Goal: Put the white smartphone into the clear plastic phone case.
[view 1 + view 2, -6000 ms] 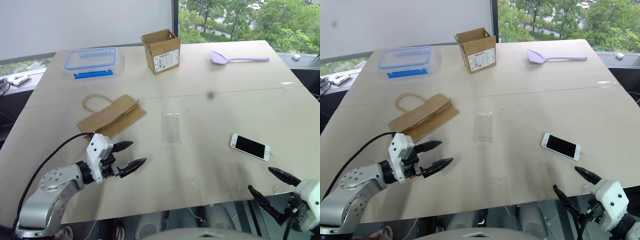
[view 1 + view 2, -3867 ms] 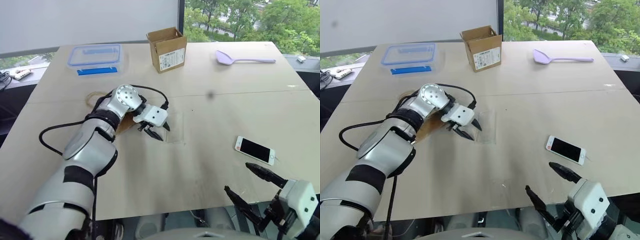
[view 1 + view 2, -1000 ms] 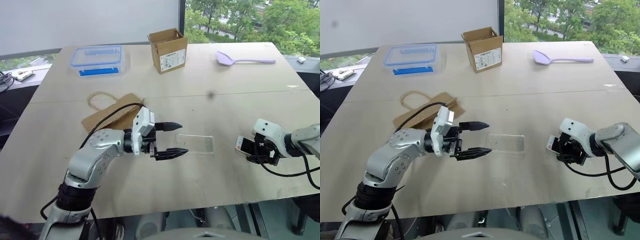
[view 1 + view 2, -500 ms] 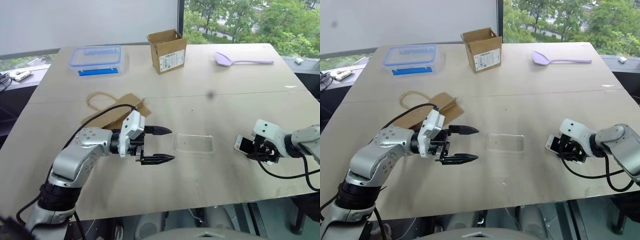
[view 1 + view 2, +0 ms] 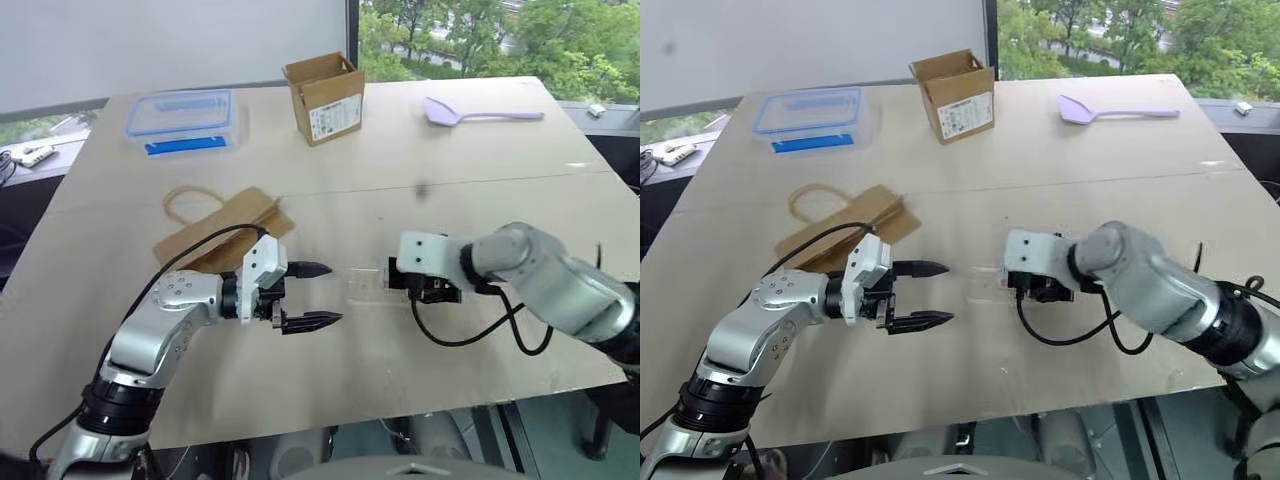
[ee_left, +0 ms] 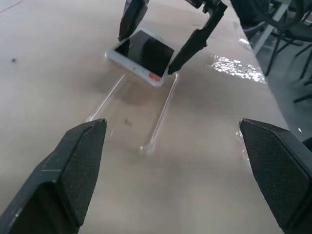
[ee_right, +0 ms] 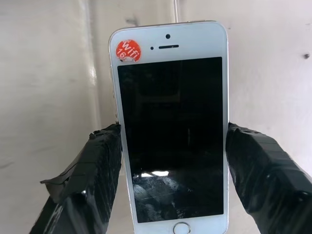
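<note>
My right gripper is holding the white smartphone's long sides (image 7: 225, 97), where the sides of the case (image 5: 366, 287) must go, so next I rest it on the case and push with closed fingers.
The white smartphone (image 7: 170, 126), black screen up with a red sticker at one corner, is held by its long sides in my right gripper (image 7: 171, 168), which is shut on it. In the left wrist view the phone (image 6: 144, 53) hangs tilted over the far end of the clear plastic phone case (image 6: 132, 111). That case (image 5: 362, 283) lies flat on the table near its middle. My left gripper (image 5: 330, 293) is open and empty, a short way to the left of the case and pointing at it.
A brown paper bag (image 5: 220, 232) lies just behind my left arm. At the back stand a blue-lidded clear box (image 5: 182, 118) and a cardboard box (image 5: 323, 98), with a purple spoon (image 5: 480, 112) further right. The table's front edge (image 5: 400, 408) runs close below both arms.
My right gripper has lifted the phone and carried it left from the table's right side to the case. My left gripper has drawn back leftward from the case, still open.
</note>
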{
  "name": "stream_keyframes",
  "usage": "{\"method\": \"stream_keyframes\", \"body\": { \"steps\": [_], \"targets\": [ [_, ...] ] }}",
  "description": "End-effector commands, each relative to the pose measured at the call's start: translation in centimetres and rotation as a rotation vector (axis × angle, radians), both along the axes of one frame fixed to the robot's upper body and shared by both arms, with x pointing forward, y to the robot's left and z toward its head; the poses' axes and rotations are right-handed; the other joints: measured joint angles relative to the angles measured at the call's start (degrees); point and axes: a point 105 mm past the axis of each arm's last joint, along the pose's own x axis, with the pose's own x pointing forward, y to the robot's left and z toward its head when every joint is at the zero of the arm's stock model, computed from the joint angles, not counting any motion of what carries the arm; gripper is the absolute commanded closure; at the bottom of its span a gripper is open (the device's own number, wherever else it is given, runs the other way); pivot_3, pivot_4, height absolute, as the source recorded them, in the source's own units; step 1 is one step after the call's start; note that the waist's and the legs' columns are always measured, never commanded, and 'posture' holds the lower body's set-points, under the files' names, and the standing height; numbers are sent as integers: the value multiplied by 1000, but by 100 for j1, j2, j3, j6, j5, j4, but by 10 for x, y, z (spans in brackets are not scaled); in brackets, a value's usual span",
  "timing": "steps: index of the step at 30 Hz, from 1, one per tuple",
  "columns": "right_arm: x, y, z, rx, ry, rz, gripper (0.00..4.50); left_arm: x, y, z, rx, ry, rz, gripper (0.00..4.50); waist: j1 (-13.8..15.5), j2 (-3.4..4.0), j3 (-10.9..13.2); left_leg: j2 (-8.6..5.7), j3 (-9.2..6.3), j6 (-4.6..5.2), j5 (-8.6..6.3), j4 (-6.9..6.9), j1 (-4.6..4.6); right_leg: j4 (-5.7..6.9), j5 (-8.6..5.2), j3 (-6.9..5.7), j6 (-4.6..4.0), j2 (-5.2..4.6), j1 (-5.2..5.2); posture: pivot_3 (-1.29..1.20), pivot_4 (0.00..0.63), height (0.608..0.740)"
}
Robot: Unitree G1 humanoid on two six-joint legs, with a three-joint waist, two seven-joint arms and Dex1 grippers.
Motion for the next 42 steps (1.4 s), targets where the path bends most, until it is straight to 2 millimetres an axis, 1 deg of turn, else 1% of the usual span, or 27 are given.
{"method": "stream_keyframes", "body": {
  "steps": [1, 6, 9, 12, 16, 23, 27, 29, 30, 31, 33, 35, 37, 39, 40, 41, 42],
  "targets": [
    [0, 9, 2, -6, -2, 28, 1644, -1, 4, 3, 7, -31, 17, 0, -32, 0, 0, 0, 2, 0, 0, 0, -2, -4, 1, 0, 1, 0, -1, 0, 150, 740],
    [-4, 17, -4, -14, 30, 37, 1668, -6, 5, 0, 10, -27, 30, 0, -47, 0, 0, 3, -3, 0, 0, -14, 7, 1, 3, -5, 5, 2, -3, 0, 150, 740],
    [-3, 23, 0, 16, 52, 6, 1672, -7, 6, -1, 10, -21, 39, 0, -50, 0, 0, 4, -4, -1, 0, -23, 18, 10, 1, -6, 1, 4, -2, 0, 150, 740],
    [-7, 28, 1, 53, 112, -13, 1672, -8, 9, -4, 15, -13, 42, 0, -54, 0, 0, 5, -3, -1, 0, -25, 22, 17, 1, -6, 1, 5, -2, 0, 150, 740],
    [-16, 29, -7, 74, 211, -26, 1674, -7, 9, -5, 26, -12, 34, 0, -49, 0, 0, 5, -3, -1, 0, -27, 23, 17, 2, -6, 3, 4, -2, 0, 150, 740],
    [-22, 33, -17, 72, 260, -16, 1675, -5, 10, -6, 32, -7, 20, 0, -57, 0, -1, 4, -2, -1, 0, -31, 25, 16, 1, -6, 1, 4, -2, 0, 150, 740],
    [-21, 39, -17, 102, 260, 15, 1675, -3, 10, -6, 35, -10, 22, 0, -80, -2, -2, 5, -2, -1, 0, -33, 30, 17, 2, -6, 2, 6, -1, 0, 150, 740],
    [-20, 39, -16, 111, 258, 16, 663, -2, 11, -7, 36, -9, 25, 0, -94, -2, -2, 6, 0, -1, 0, -35, 33, 19, 2, -5, 3, 7, -1, 0, 150, 740],
    [-22, 39, -15, 116, 265, 21, 266, -2, 11, -8, 37, -8, 26, 0, -92, -2, -2, 6, 0, -1, 0, -35, 34, 20, 2, -5, 3, 9, -1, 0, 150, 740],
    [-23, 39, -14, 124, 271, 24, 73, -1, 11, -9, 38, -7, 27, 0, -87, -1, -1, 6, -1, -1, 0, -37, 34, 20, 2, -5, 3, 9, -2, 0, 150, 740],
    [-19, 40, -9, 169, 258, -11, 73, -1, 12, -10, 39, -6, 30, 0, -83, 0, 0, 7, 0, -1, 0, -40, 33, 20, 4, -5, 7, 9, -3, 0, 150, 740],
    [-15, 40, 3, 239, 264, -52, 73, 0, 14, -12, 39, -3, 36, 0, -84, 0, 0, 7, 0, -1, 0, -40, 32, 19, 8, -5, 13, 8, -3, 0, 150, 740],
    [-15, 40, 11, 275, 274, -66, 73, 1, 15, -12, 38, -1, 41, 0, -67, 0, 0, 7, -1, -1, 0, -40, 31, 19, 11, -5, 18, 8, -4, 0, 150, 740],
    [-11, 37, 32, 379, 252, -111, 73, 5, 17, -15, 39, -6, 60, 0, -58, 1, 0, 7, -2, -1, 0, -40, 30, 19, 11, -5, 18, 7, -4, 0, 150, 740],
    [-9, 33, 37, 405, 231, -130, 73, 6, 17, -16, 37, -7, 68, 0, -44, 2, 1, 6, -1, -1, 0, -40, 29, 19, 9, -5, 15, 6, -4, 0, 150, 740],
    [-8, 29, 39, 425, 216, -153, 451, 7, 17, -16, 36, -9, 71, 0, -33, 1, 0, 5, -2, -1, 0, -40, 29, 18, 9, -5, 15, 5, -4, 0, 150, 740],
    [-8, 27, 37, 434, 213, -168, 630, 8, 17, -16, 35, -10, 71, 0, -33, 1, 0, 5, -4, -1, 0, -40, 28, 17, 9, -6, 15, 5, -3, 0, 150, 740]
  ]
}}
